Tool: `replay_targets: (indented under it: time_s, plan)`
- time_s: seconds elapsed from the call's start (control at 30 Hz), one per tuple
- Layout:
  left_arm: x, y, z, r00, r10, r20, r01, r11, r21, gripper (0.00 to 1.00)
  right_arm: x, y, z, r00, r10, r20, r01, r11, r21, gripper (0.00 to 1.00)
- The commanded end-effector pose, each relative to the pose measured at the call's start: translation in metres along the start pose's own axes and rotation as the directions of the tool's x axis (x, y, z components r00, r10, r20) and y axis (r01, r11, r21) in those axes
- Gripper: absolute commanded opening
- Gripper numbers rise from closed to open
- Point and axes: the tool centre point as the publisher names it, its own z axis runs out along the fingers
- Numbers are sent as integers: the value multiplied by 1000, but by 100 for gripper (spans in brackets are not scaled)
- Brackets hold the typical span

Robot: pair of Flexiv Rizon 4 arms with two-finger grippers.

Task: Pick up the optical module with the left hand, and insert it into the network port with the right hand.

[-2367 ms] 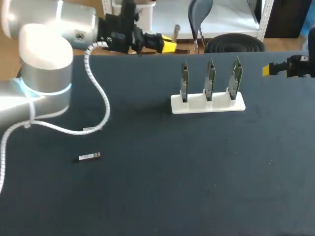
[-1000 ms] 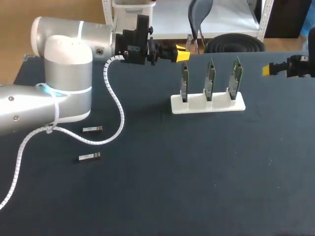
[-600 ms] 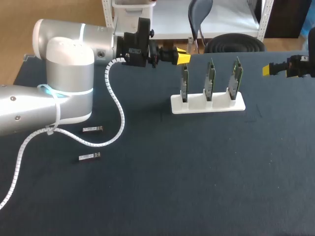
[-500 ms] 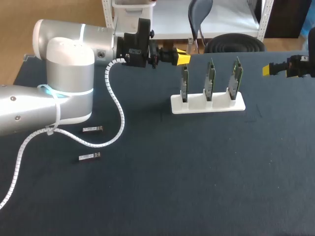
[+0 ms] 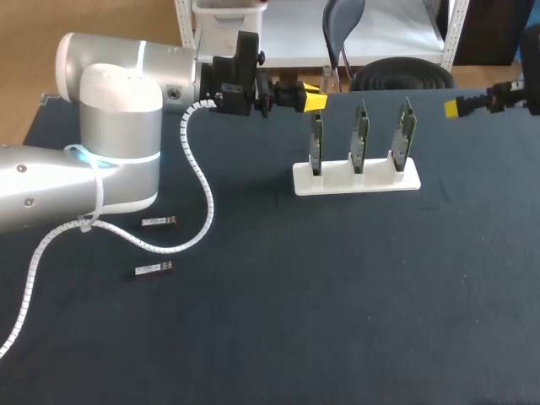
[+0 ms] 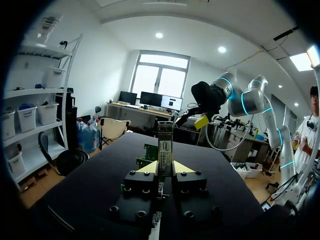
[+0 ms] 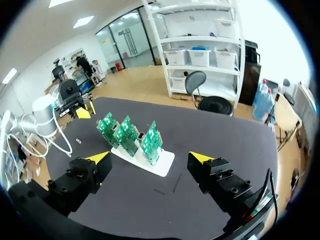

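Observation:
The green port board [image 5: 316,142] near the robot's left gripper sits in the white stand [image 5: 317,179], so the board will stay upright when the robot pushes the module in.
In the left wrist view a slim metal optical module [image 6: 165,145] stands upright, and my left gripper [image 6: 165,169] is shut on its lower end. In the head view that left gripper [image 5: 310,99] hovers over the table's far side, just left of the white stand [image 5: 337,180] that carries three upright green port boards [image 5: 360,133]. My right gripper [image 5: 460,107] hangs at the far right, beyond the stand. It shows open and empty in the right wrist view [image 7: 149,159], with the boards [image 7: 127,134] ahead of it.
Two spare modules lie on the dark table at the left, one [image 5: 159,222] by my left arm's white cable [image 5: 201,181] and one [image 5: 153,269] nearer the front.
My left gripper swung right along the far edge toward the boards with the module, then held still. My right gripper shifted a little toward the far edge.

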Motion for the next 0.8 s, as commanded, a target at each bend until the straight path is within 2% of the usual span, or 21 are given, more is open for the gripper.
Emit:
replay_targets:
  time_s: [0.03,0.17,0.27,0.47,0.63,0.8]
  plan:
    - [1,-2,0,1000,2,4,-2,1000,-6,0,-27,-8,12,973,-232,11,222,914,-340,100]
    - [1,-2,0,1000,2,4,-2,1000,-6,0,-43,3,23,935,-353,46,332,819,-468,100]
    - [1,-2,0,1000,2,4,-2,1000,-6,0,-53,20,34,892,-448,69,405,718,-566,100]
    - [1,-2,0,1000,2,4,-2,1000,-6,0,-63,51,53,823,-560,95,473,583,-661,100]
    - [1,-2,0,1000,2,4,-2,1000,-6,0,-65,72,63,778,-614,135,501,476,-723,100]
    - [1,-2,0,1000,2,4,-2,1000,-6,0,-70,84,73,755,-637,155,516,431,-740,100]
